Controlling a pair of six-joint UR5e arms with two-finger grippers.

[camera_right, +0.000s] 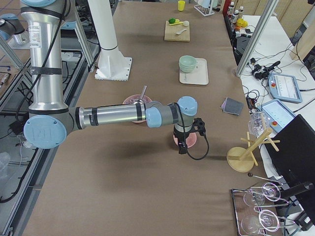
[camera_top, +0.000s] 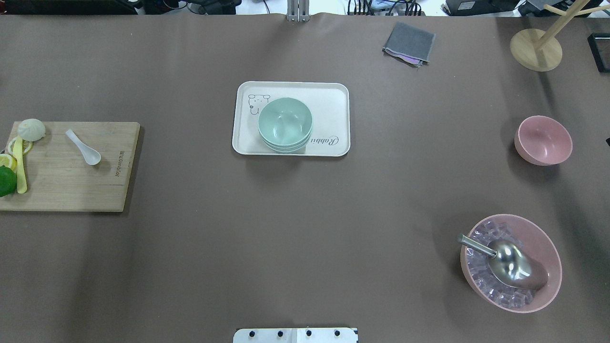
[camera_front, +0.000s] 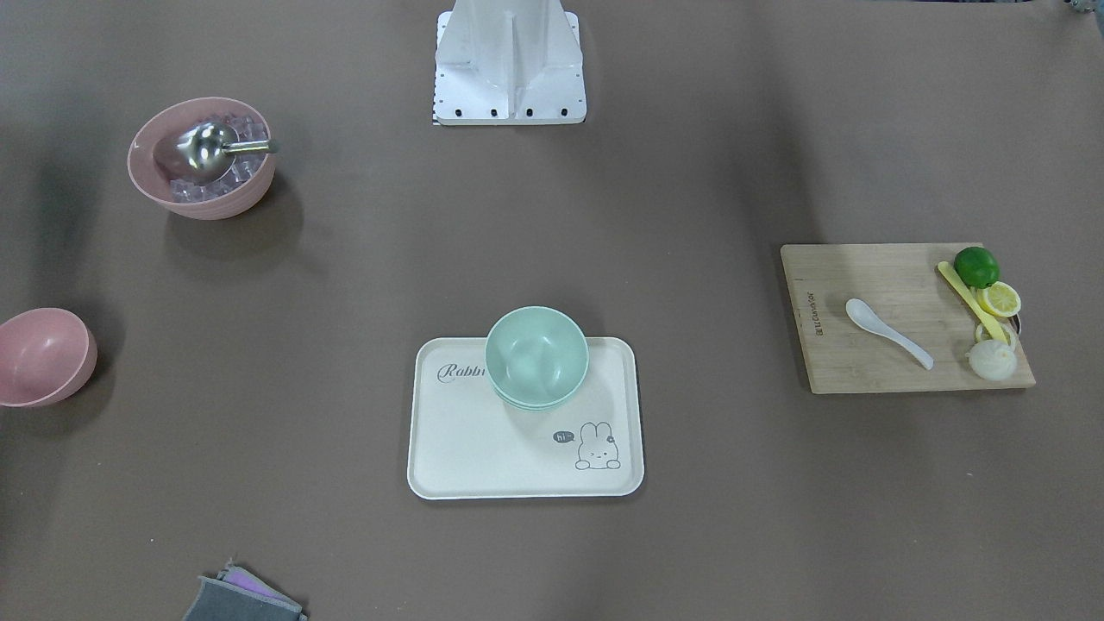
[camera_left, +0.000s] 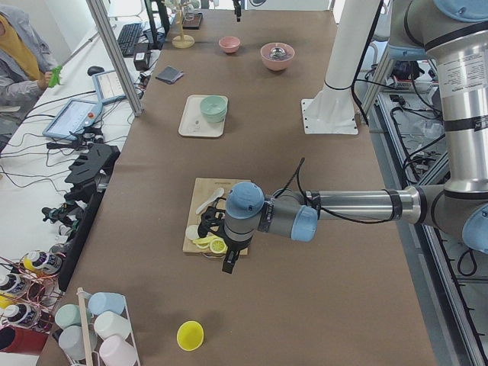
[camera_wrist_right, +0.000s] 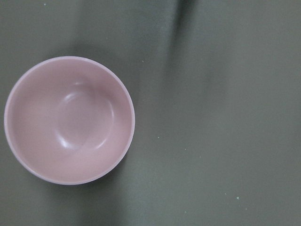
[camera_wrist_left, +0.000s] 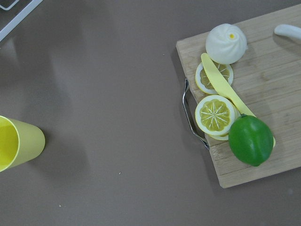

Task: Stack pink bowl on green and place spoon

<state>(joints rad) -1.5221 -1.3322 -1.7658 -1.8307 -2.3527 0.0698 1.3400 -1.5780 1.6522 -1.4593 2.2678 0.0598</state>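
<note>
My gripper is going to stack the small pink bowl, alike in shape, and I expect that bowl to sink deep inside, because only thin rims show below the top green bowl.
An empty small pink bowl stands upright on the table at the far right, and fills the left of the right wrist view. A green bowl, on top of a stack of like bowls, sits on a white rabbit tray at the table's middle. A white spoon lies on a wooden cutting board at the left. My right gripper hangs over the pink bowl. My left gripper hangs over the board's outer end. Both are open.
A large pink bowl with ice cubes and a metal scoop stands near right. A lime, lemon slices, a bun and a yellow knife lie on the board. A yellow cup stands beside it. A grey cloth and a wooden stand are far right.
</note>
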